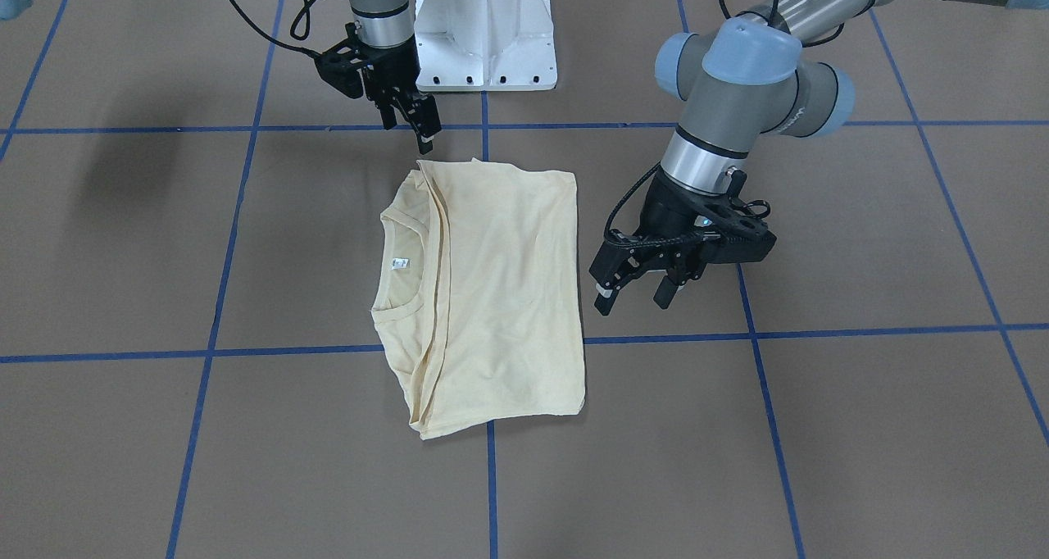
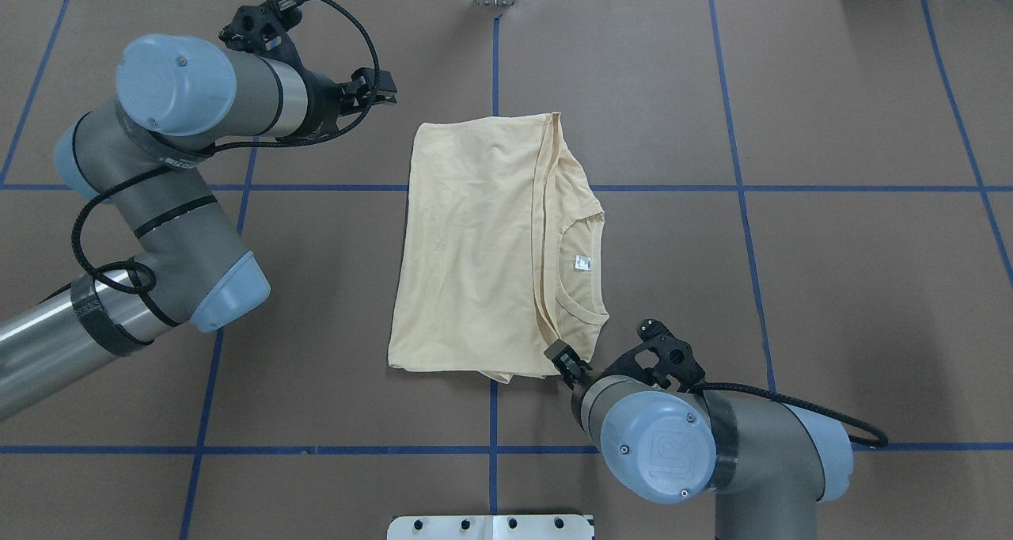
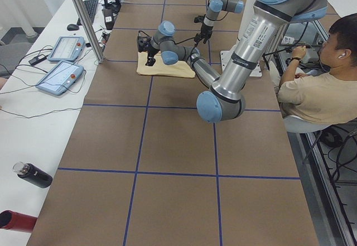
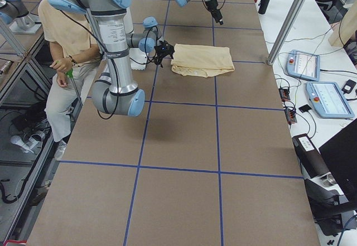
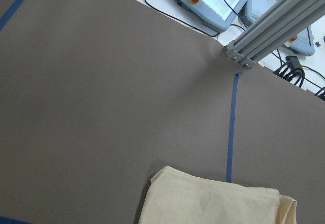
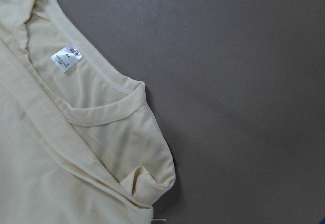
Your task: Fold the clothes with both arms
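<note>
The shirt's top layer ends before it reaches the curled sleeve [image 6: 145, 184], so the robot's right gripper should grab the layer's near corner [image 6: 138, 212] and pull it over the sleeve.
The pale cream-yellow shirt [image 1: 500, 288] lies folded into a rectangle on the brown table [image 1: 860, 428], also in the overhead view [image 2: 475, 247]. Its ribbed neckline and white label [image 2: 583, 262] face my right side, and the print is hidden. My left gripper [image 1: 633, 297] is open and empty. It hangs above the table beside the shirt's left edge, near the far corner [image 2: 384, 90]. My right gripper [image 1: 410, 137] looks open and empty, just off the shirt's near right corner [image 2: 566, 358]. The right wrist view shows the neckline and label [image 6: 67, 60]. The left wrist view shows a shirt corner [image 5: 203, 201].
The white pedestal base [image 1: 483, 34] stands behind the shirt. Blue tape lines [image 1: 492, 477] grid the table. A seated operator [image 3: 318, 90] is beside the robot. Teach pendants [image 3: 61, 62] and an aluminium post [image 5: 274, 26] are along the far edge.
</note>
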`<act>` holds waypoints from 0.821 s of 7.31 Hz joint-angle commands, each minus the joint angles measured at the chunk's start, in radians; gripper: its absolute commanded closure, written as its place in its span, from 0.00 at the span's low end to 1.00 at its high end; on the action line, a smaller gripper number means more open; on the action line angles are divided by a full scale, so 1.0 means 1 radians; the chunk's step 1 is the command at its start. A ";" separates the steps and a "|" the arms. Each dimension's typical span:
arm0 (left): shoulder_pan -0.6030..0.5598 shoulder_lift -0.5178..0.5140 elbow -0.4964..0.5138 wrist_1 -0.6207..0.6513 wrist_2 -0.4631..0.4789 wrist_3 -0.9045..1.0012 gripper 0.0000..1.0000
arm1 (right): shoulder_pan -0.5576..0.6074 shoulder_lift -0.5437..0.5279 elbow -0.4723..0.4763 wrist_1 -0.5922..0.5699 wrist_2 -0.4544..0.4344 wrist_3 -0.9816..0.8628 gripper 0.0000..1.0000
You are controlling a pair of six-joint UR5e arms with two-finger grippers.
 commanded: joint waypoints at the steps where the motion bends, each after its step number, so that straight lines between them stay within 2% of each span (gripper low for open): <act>1: 0.004 0.002 -0.003 0.002 -0.001 -0.001 0.01 | -0.009 0.017 -0.038 0.013 -0.060 0.091 0.00; 6: 0.004 -0.002 -0.008 0.004 -0.001 -0.007 0.01 | 0.016 0.086 -0.144 0.013 -0.061 0.004 0.04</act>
